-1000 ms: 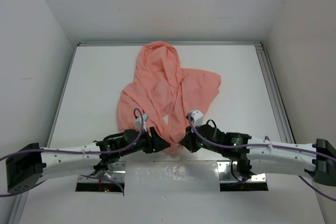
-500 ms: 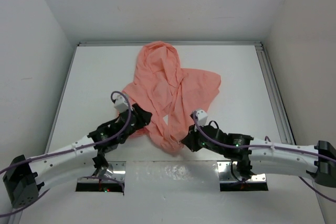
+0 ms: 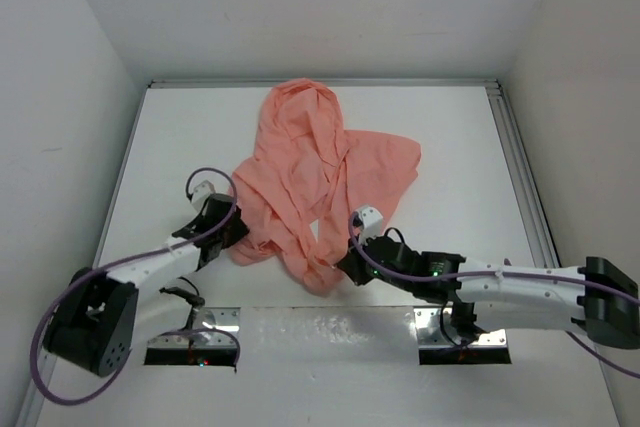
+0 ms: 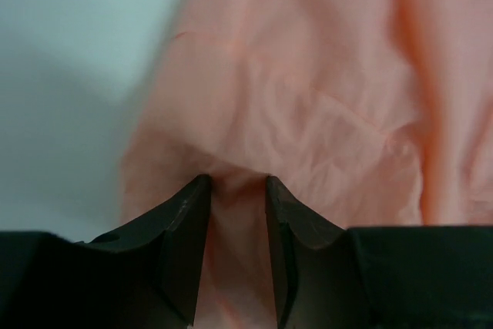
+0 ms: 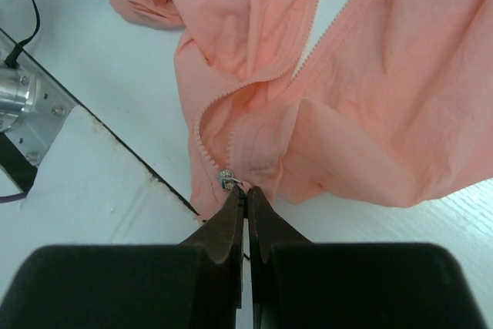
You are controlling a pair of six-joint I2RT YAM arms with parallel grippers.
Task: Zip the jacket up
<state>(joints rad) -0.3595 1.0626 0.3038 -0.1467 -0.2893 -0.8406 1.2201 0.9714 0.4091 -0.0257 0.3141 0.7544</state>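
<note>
My right gripper is to move the jacket's hem farther in, as it lies at the table's near edge, before my left gripper pinches beside the slider.
The salmon-pink jacket [image 3: 310,162] lies crumpled in the middle of the table, hood at the far end, front open. My right gripper [image 3: 347,265] sits at the near hem. In the right wrist view the right gripper [image 5: 246,190] is shut on the pull tab of the small metal zipper slider [image 5: 226,179]. Two rows of zipper teeth [image 5: 308,13] run away from it, apart. My left gripper [image 3: 228,234] is at the jacket's near left edge. In the left wrist view the left gripper [image 4: 237,182] pinches a fold of the jacket [image 4: 308,90] between its fingers.
Two metal mounting plates [image 3: 190,342] [image 3: 465,342] lie at the near edge by the arm bases. A metal rail [image 3: 520,177] runs along the table's right side. White walls close the table in on three sides. A black cable [image 5: 23,13] loops near the left plate.
My left arm has swung left, from the middle of the hem to the jacket's near left edge. The right gripper shifted slightly left with the hem.
</note>
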